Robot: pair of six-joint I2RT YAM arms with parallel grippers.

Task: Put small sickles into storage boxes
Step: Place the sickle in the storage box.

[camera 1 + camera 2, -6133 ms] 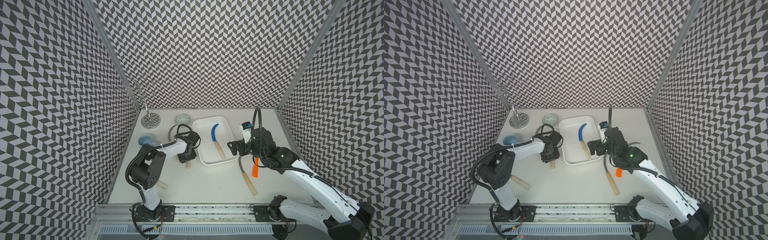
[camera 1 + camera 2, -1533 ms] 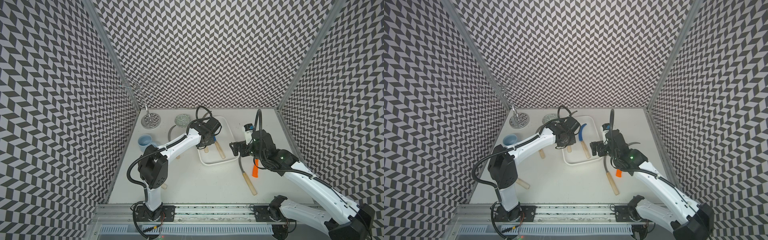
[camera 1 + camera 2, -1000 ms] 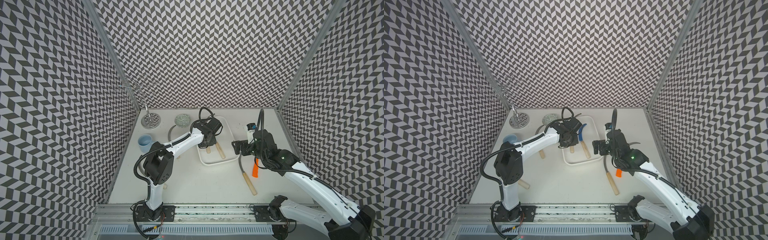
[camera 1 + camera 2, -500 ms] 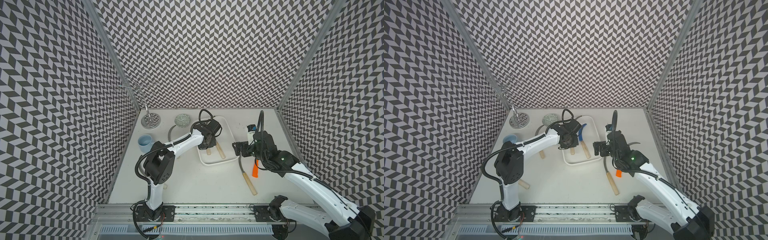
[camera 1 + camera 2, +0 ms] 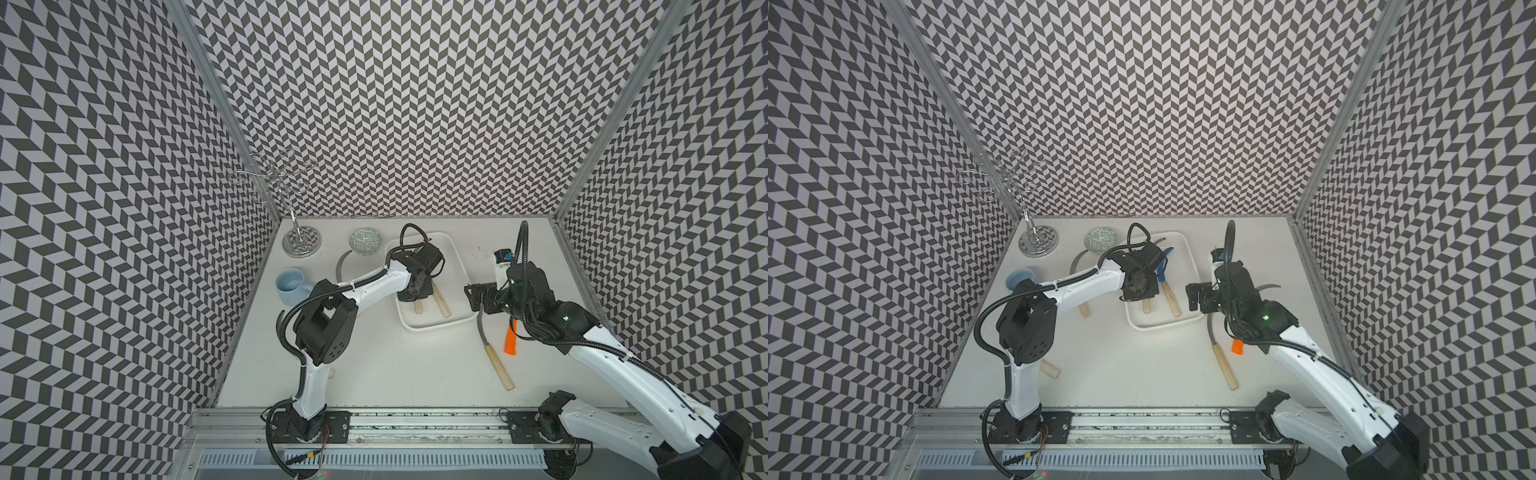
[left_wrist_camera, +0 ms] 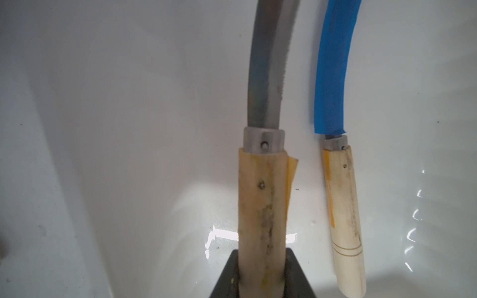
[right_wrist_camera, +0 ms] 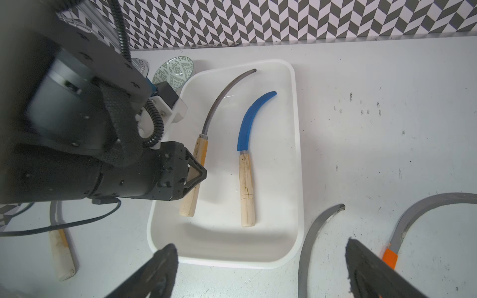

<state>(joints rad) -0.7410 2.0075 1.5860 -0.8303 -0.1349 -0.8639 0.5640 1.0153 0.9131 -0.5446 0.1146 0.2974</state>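
Observation:
My left gripper should keep lowering and let go at the box's bottom point(image 7: 219, 193), as the grey-bladed sickle point(image 7: 214, 112) is alongside the blue-bladed sickle and clear of it.
The white storage box point(image 5: 436, 326) point(image 5: 1163, 326) point(image 7: 296, 154) holds a blue-bladed small sickle point(image 7: 247, 121) point(image 6: 333, 77). My left gripper point(image 6: 262, 271) point(image 7: 196, 175) is shut on the pale wooden handle of a grey-bladed sickle point(image 6: 260, 193) point(image 7: 219, 103), low inside the box beside the blue one. My right gripper point(image 7: 260, 260) point(image 5: 478, 297) hangs open at the box's right rim, with nothing between its fingers. On the table lie a grey sickle point(image 5: 496, 365) point(image 7: 315, 232), an orange-handled one point(image 5: 510, 340) point(image 7: 413, 214) and another left of the box point(image 5: 1084, 309).
A patterned bowl point(image 5: 365, 241), a light-blue mug point(image 5: 291, 284) and a metal rack point(image 5: 301, 241) stand at the back left. A small white camera mount is on my right wrist. One more wooden handle point(image 5: 1050, 370) shows beside the left arm's base link.
My left arm has carried the grey sickle from the table left of the box to inside it, settling lower over the last second. The right arm has barely moved.

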